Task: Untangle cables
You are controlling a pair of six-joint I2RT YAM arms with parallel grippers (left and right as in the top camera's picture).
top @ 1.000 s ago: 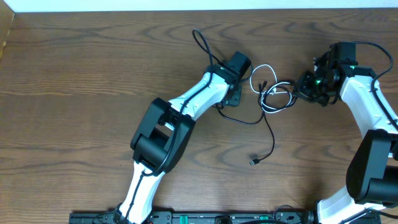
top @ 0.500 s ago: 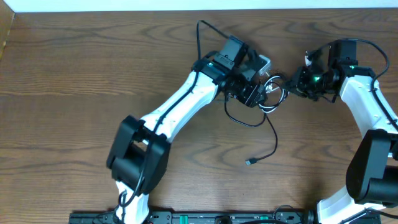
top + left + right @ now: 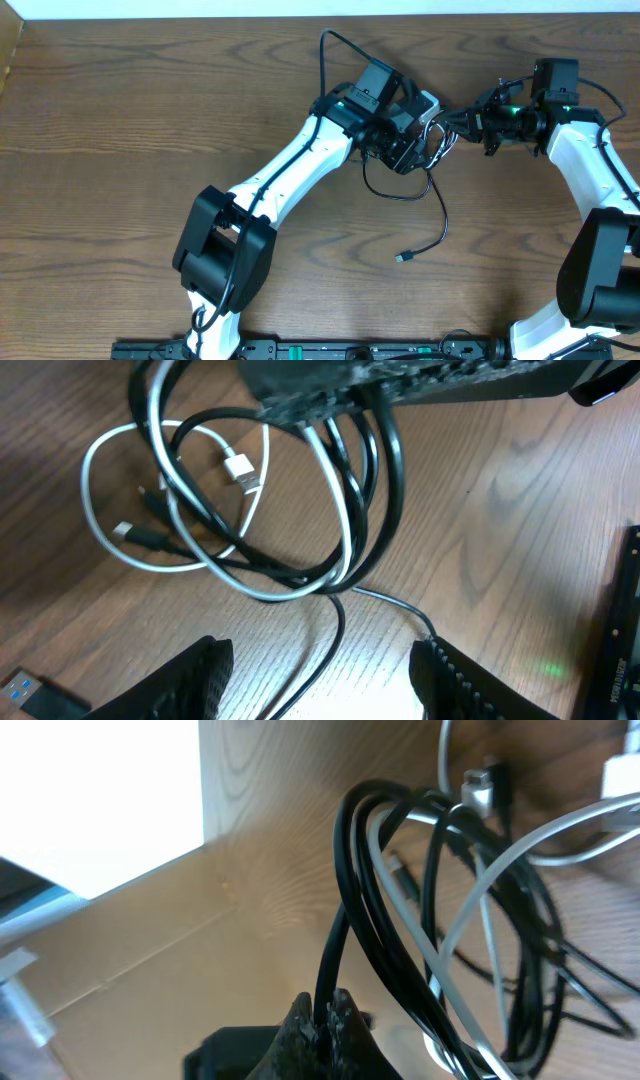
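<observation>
The robot's right gripper is pinching a piece of black cable (image 3: 336, 948) with the loops bunched below. The left gripper should hold the tangle while the right gripper pulls the loops apart (image 3: 437, 147).
The black cable (image 3: 438, 225) and white cable (image 3: 88, 490) form one tangle of loops at the table's upper middle. My right gripper (image 3: 462, 122) is shut on a black strand (image 3: 345, 870) and holds several loops lifted off the wood; its jaws (image 3: 328, 1008) pinch that strand. The white cable (image 3: 585, 825) threads through the black loops (image 3: 385, 490). My left gripper (image 3: 418, 150) is open just beside the tangle, its fingers (image 3: 320, 690) straddling a hanging black strand of the lifted tangle without touching it. A black plug end (image 3: 402, 258) lies free below.
White plug ends (image 3: 240, 468) lie inside the loops. A blue-tipped USB plug (image 3: 25, 690) sits by my left finger. The table's back edge is behind the right gripper, and a cardboard wall (image 3: 150, 950) is far off at the table's left end.
My left arm swung right over the tangle and opened beside it. My right gripper has pulled the loops up and leftward; the black tail slid slightly left.
</observation>
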